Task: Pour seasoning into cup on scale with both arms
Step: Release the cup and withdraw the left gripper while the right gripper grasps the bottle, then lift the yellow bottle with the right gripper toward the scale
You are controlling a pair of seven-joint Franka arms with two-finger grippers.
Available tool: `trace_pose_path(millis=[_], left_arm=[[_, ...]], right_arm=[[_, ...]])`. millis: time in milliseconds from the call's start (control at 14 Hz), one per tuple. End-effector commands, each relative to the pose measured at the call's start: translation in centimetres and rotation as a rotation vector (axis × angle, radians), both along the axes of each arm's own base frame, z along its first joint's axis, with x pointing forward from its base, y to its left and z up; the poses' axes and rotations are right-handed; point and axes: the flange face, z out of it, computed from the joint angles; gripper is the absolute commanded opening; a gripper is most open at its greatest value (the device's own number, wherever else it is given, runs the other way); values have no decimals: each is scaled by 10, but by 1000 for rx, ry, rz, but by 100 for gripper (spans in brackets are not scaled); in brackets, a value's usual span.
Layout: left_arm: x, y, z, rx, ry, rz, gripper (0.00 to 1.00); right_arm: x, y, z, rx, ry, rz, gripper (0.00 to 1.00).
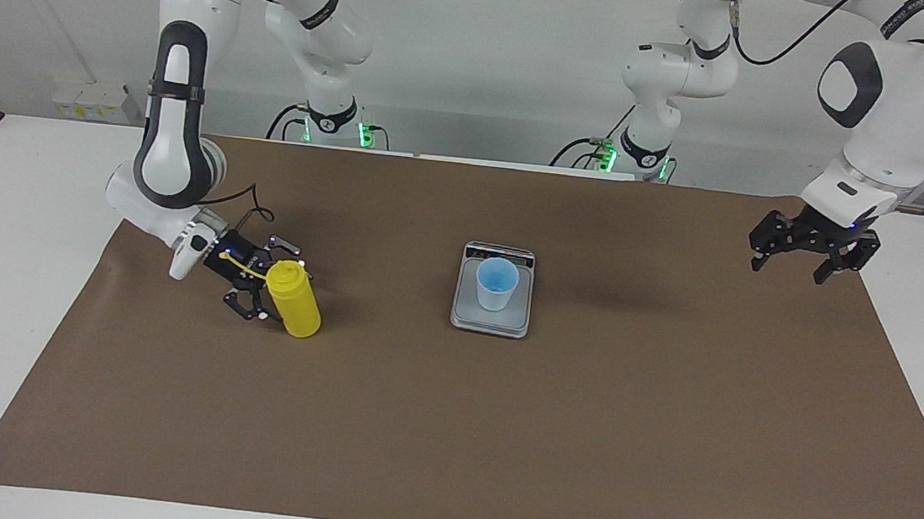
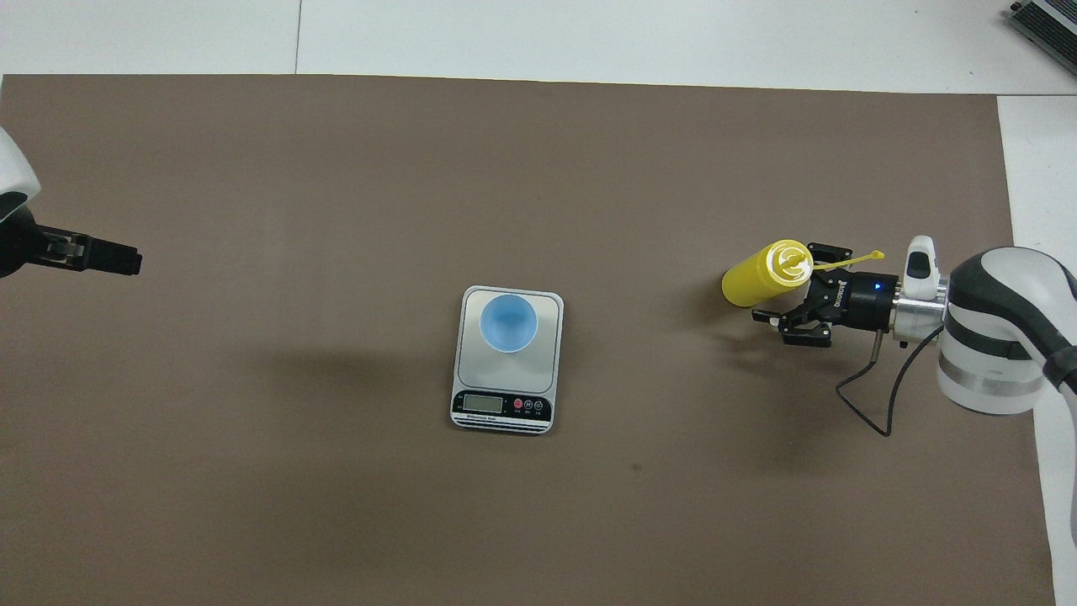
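The yellow seasoning bottle should keep its cap strap attached and pointing out to the side when I tip the bottle to pour. The strap already sticks straight out.
The yellow seasoning bottle stands upright on the brown mat toward the right arm's end; its cap strap sticks out toward the right gripper. It also shows in the overhead view. My right gripper is low and open, its fingertips at the bottle's side, not closed on it; the overhead view shows the same. The light-blue cup stands on the silver scale at mid-table, also seen in the overhead view as cup and scale. My left gripper hangs open and empty above the mat's end.
The brown mat covers most of the white table. The scale's display strip faces the robots. The left gripper shows at the overhead view's edge.
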Motion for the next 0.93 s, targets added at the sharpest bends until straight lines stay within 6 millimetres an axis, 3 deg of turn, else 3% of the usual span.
trace_pose_path(millis=[0, 356, 498, 570, 712, 854], left_arm=[[-10, -7, 38, 11, -1, -22, 100], [-23, -31, 74, 4, 45, 7, 100], [-29, -46, 78, 1, 37, 47, 100], [-32, -42, 74, 3, 40, 53, 100], [-33, -41, 74, 2, 37, 55, 100], [-34, -43, 66, 6, 49, 54, 100]], right_arm=[[5, 9, 3, 13, -24, -37, 100], [11, 25, 6, 20, -37, -39, 100], [18, 32, 13, 17, -52, -65, 55], [23, 38, 18, 3, -62, -69, 34], [29, 56, 34, -27, -62, -84, 12], [40, 79, 55, -68, -87, -90, 4]])
